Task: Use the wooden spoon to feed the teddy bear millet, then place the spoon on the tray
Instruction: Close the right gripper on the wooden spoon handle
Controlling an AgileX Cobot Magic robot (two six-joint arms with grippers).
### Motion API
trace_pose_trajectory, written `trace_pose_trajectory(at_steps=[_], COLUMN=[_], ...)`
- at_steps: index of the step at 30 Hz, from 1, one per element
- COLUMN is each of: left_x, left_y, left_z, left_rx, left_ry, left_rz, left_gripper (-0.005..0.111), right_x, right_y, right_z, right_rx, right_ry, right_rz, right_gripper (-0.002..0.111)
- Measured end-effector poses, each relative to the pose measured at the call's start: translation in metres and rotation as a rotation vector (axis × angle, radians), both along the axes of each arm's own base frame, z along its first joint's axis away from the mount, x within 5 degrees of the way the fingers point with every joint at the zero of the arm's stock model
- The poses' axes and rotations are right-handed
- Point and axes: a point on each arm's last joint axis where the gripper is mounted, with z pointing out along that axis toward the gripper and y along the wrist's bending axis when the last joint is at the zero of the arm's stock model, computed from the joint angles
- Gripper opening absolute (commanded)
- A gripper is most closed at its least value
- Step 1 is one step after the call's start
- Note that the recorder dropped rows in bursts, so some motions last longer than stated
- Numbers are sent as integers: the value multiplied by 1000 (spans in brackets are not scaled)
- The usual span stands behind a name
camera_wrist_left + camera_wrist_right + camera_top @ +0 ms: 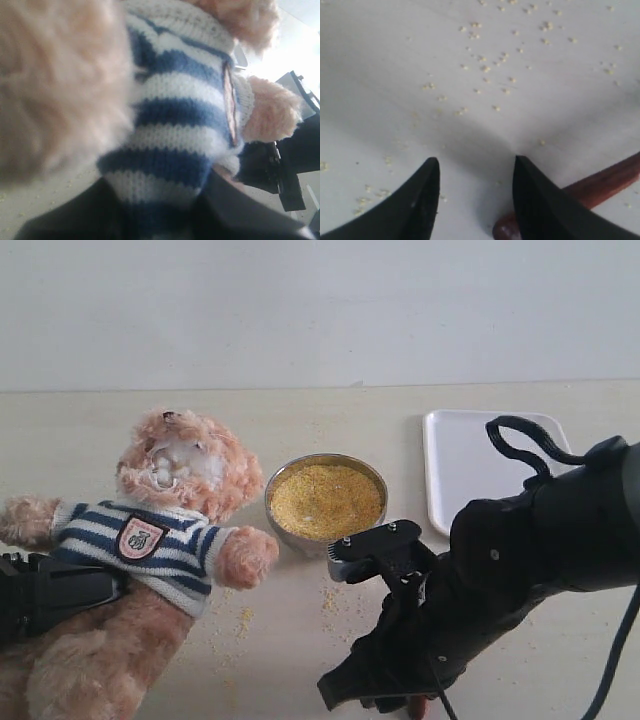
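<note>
The fingers of the robot's right gripper are at the wooden spoon's end (505, 230), and the spoon's handle slants away past one finger, so the gripper should turn and straddle the handle farther (612, 182) along.
The teddy bear (170, 540) is held up off the table at the left, striped shirt (175, 115) toward the fixed camera. My left gripper (60, 595) (160, 205) is shut on the bear's body, a jaw on each side of the shirt. The millet (325, 500) fills a metal bowl (283, 528) beside the bear's paw. At the back right lies the white tray (470, 465). My right gripper (475, 165) stands open, low over the table at the front. The wooden spoon (605, 182) lies flat on the table, partly behind one finger (540, 205), its end between the jaws; a long red stretch (418, 706) shows outside.
Loose millet grains (335, 602) (490, 70) lie scattered on the pale table in front of the bowl. The bulky right arm (520, 570) hides the table's front right and part of the tray's near edge. A white wall runs behind the table.
</note>
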Motion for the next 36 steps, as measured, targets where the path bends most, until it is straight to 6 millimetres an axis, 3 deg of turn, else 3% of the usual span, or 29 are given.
trace_pose_trajectory(at_steps=[7, 12, 15, 17, 20, 24, 36], left_x=[0, 0, 0, 0, 0, 0, -2], left_y=[0, 0, 0, 0, 0, 0, -2], left_z=[0, 0, 0, 0, 0, 0, 1], left_rx=[0, 0, 1, 2, 2, 3, -16], left_ry=[0, 0, -1, -1, -1, -1, -8], left_rz=[0, 0, -1, -2, -2, -4, -33], left_gripper=[5, 5, 5, 5, 5, 5, 5], right_x=[2, 0, -2, -4, -13, -14, -8], right_y=[-8, -14, -35, -39, -38, -36, -40], right_z=[4, 28, 34, 30, 17, 14, 6], right_rx=[-78, -75, -259, -260, -112, -42, -112], right_ry=[-33, -94, -82, -74, -45, -57, -115], right_rz=[-11, -2, -96, -186, -285, -318, -317], right_gripper=[47, 47, 47, 47, 47, 47, 47])
